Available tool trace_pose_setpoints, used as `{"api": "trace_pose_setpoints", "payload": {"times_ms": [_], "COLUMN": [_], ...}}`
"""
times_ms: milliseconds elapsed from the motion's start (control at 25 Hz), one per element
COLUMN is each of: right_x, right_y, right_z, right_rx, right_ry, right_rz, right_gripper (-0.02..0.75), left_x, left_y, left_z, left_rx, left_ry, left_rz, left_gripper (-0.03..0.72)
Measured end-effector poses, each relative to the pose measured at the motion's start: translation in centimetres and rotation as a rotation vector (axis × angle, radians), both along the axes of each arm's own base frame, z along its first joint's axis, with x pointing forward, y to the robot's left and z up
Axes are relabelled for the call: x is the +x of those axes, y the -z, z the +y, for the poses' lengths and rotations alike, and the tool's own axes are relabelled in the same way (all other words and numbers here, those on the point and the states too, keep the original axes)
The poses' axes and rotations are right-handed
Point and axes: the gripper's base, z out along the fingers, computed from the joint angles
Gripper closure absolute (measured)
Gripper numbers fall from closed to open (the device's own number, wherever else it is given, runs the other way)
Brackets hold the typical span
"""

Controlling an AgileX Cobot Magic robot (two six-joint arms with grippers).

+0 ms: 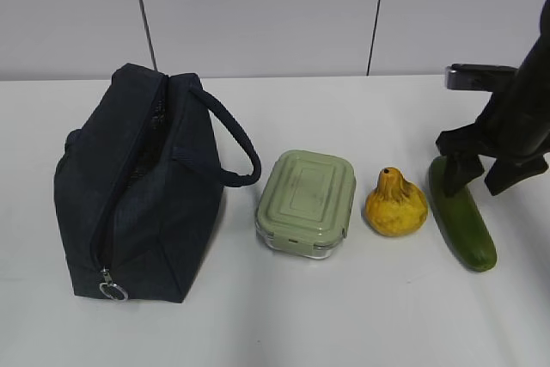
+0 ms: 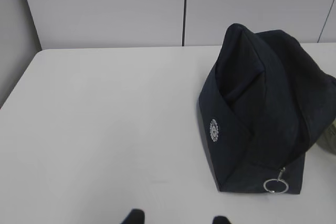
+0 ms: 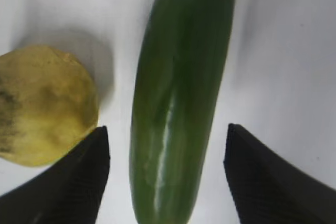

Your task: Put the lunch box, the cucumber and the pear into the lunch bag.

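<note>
The lunch bag's opening [image 1: 129, 161] needs to be held open when I lower the cucumber in, because the navy lunch bag's slack zipper edges [image 1: 104, 231] are close together.
The navy lunch bag [image 1: 142, 186] stands at the left with its zipper open; it also shows in the left wrist view [image 2: 262, 114]. The lunch box [image 1: 307, 203] with its sage-green lid sits right of it. The yellow pear [image 1: 395, 204] lies beside the box; it also shows in the right wrist view [image 3: 44, 111]. The dark green cucumber [image 1: 464, 223] lies at the right. My right gripper [image 1: 481, 174] is open, its fingers straddling the cucumber's [image 3: 181, 98] far end with gaps on both sides. My left gripper [image 2: 176, 219] is open over bare table left of the bag.
The white table [image 1: 344, 315] runs back to a grey panelled wall [image 1: 258, 6]. The bag's loop handle [image 1: 232, 139] arches toward the lunch box. A metal ring pull [image 1: 113, 289] hangs at the bag's near end.
</note>
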Motion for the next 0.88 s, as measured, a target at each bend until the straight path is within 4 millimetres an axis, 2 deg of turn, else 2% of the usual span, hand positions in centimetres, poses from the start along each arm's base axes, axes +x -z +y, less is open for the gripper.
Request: {"api": "trace_pose_setpoints", "payload": {"times_ms": [160, 280, 640, 880], "right_x": [0.6, 1.3, 4.0, 4.6], "right_y": [1.9, 2.8, 3.7, 4.6], "right_z": [1.3, 1.3, 1.3, 1.4], "right_rx": [-0.028, -0.084, -0.111, -0.110], "right_ry": [-0.036, -0.030, -0.011, -0.012], "right_rz": [0.012, 0.021, 0.019, 0.056], "right_gripper": [0.204, 0.200, 0.200, 0.200], "left_x": [0.0, 0.0, 0.0, 0.0], "left_y": [0.0, 0.0, 0.0, 0.0], "left_z": [0.0, 0.0, 0.0, 0.0], "left_rx": [0.000, 0.000, 0.000, 0.000], "left_ry": [0.000, 0.000, 0.000, 0.000], "left_rz": [0.000, 0.000, 0.000, 0.000], "left_gripper": [0.446, 0.446, 0.446, 0.446]}}
